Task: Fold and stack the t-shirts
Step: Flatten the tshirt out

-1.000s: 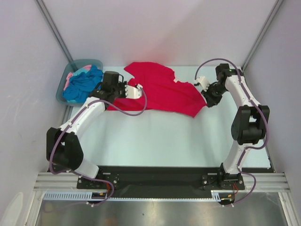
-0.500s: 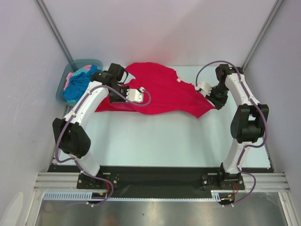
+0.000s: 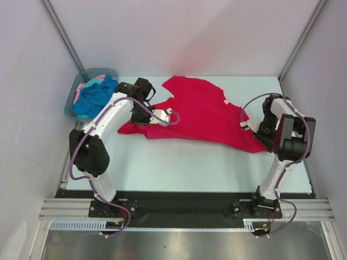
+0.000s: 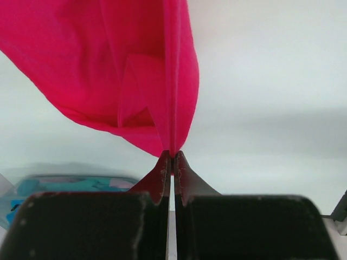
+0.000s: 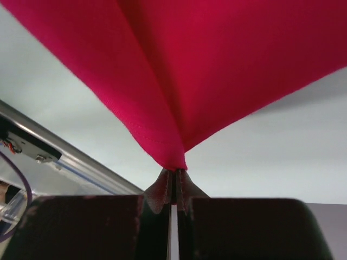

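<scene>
The robot's right gripper should take the t-shirt's far shoulder (image 3: 213,88) and pull it out square, because the crimson-red t-shirt's collar edge (image 3: 227,102) runs at a slant from far shoulder to near corner.
The large crimson-red t-shirt (image 3: 200,114) lies stretched across the back of the table between both arms. My left gripper (image 3: 142,118) is shut on its left edge, and the cloth (image 4: 135,76) hangs from the pinched fingertips in the left wrist view. My right gripper (image 3: 259,136) is shut on the shirt's right corner, and the cloth (image 5: 217,70) fans out from the tips in the right wrist view. The turquoise-blue t-shirt (image 3: 95,97) and the pale pink t-shirt (image 3: 81,87) lie crumpled in the tub at the back left.
The grey-teal plastic tub (image 3: 103,72) stands at the table's back left corner; it also shows in the left wrist view (image 4: 65,184). Metal frame posts rise at both back corners. The right wall is close to the right arm. A metal rail (image 5: 59,151) shows in the right wrist view.
Both grippers have pulled the red shirt toward the near side and spread it wider. The right gripper moved nearer and to the right; the left gripper moved right and nearer.
</scene>
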Action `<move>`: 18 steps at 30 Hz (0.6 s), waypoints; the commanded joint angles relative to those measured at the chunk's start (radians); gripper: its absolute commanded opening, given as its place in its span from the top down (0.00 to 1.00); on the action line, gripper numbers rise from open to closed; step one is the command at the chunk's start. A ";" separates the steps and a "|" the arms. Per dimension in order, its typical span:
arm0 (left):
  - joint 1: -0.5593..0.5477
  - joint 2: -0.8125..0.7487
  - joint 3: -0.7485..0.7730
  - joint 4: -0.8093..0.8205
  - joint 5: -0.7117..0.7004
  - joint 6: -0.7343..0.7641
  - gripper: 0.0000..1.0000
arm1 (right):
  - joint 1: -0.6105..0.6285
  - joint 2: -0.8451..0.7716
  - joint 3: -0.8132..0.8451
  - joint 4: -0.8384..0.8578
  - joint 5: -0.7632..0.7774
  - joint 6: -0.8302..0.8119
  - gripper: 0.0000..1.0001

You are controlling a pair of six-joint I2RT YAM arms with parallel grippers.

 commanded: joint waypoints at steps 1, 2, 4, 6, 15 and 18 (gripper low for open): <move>-0.015 0.010 0.060 -0.031 0.042 0.039 0.99 | -0.047 -0.039 -0.055 -0.170 0.113 -0.023 1.00; -0.018 0.011 0.066 -0.033 0.043 0.042 1.00 | -0.055 -0.042 -0.072 -0.166 0.146 -0.026 1.00; -0.022 0.014 0.068 -0.036 0.043 0.043 1.00 | -0.067 -0.047 -0.098 -0.164 0.176 -0.032 1.00; -0.031 0.019 0.067 -0.033 0.036 0.046 1.00 | -0.067 -0.053 -0.123 -0.163 0.209 -0.043 0.82; -0.038 0.031 0.115 -0.028 -0.009 -0.018 0.00 | 0.032 -0.065 0.398 -0.121 -0.154 -0.035 0.29; -0.034 0.045 0.201 -0.022 -0.027 -0.082 0.00 | 0.116 -0.054 0.518 -0.031 -0.235 0.029 0.22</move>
